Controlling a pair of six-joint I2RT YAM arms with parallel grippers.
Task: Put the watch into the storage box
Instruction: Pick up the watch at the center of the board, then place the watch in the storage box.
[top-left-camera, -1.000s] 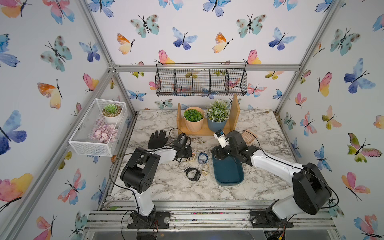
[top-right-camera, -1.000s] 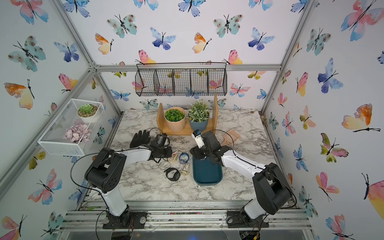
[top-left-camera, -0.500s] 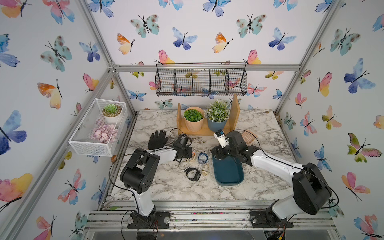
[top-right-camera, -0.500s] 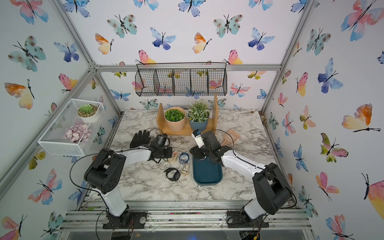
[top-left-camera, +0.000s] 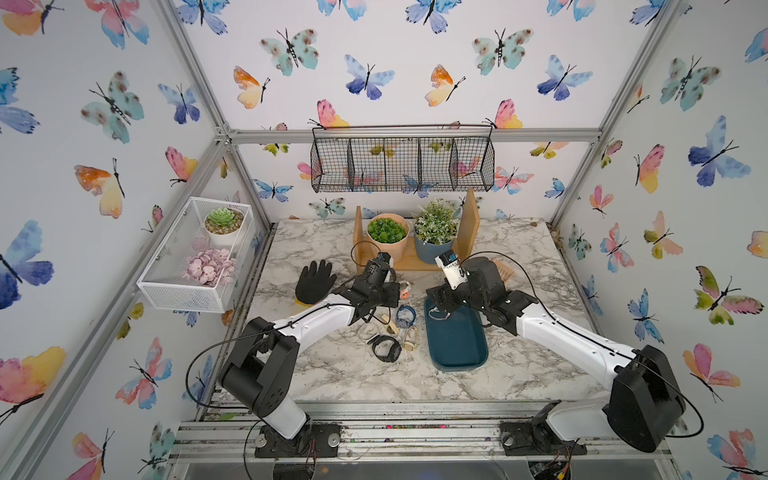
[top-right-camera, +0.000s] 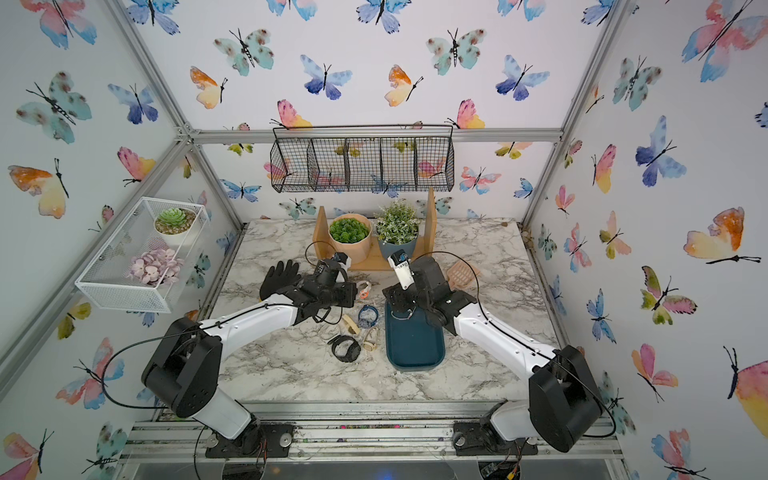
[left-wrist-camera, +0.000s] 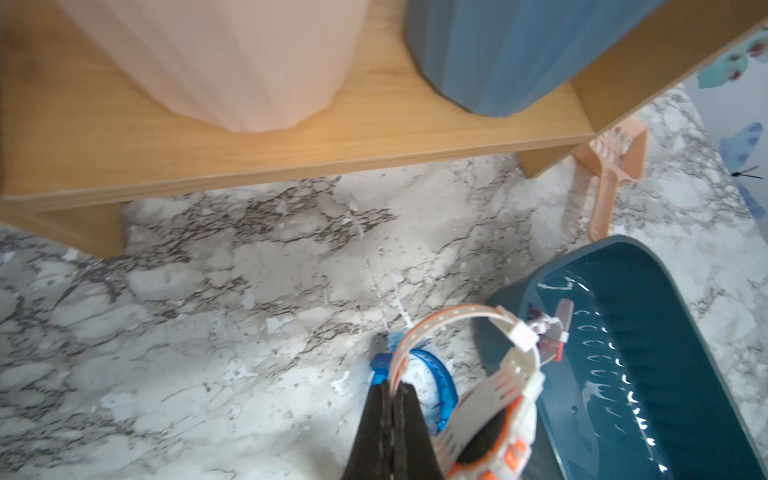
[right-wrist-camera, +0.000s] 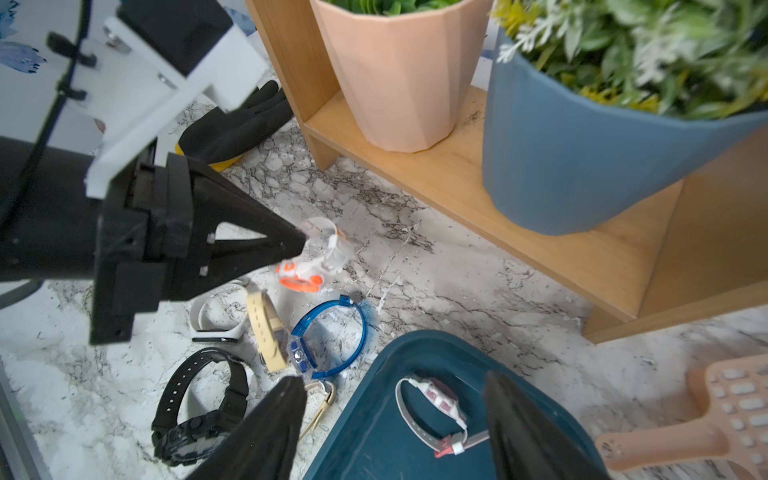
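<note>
My left gripper keeps carrying the white-and-orange watch until it hangs inside the storage box, because it is hanging by its strap, clear of the blue watch.
My left gripper is shut on the strap of a white-and-orange watch, which hangs from its tips beside the far left corner of the storage box. In both top views this watch sits at the left gripper. The box is a dark teal tray. A grey-strapped watch with a pink-and-white face lies inside it at the far end. My right gripper stands open over that watch, holding nothing.
Loose watches lie left of the tray: a blue one, a black one, a beige strap, a white band. Behind stand a wooden shelf with two potted plants, a black glove and a peach scoop.
The left jaws have closed the last bit onto the white-and-orange watch's strap. The right jaws stand slightly wider. Both arms have visibly shifted.
</note>
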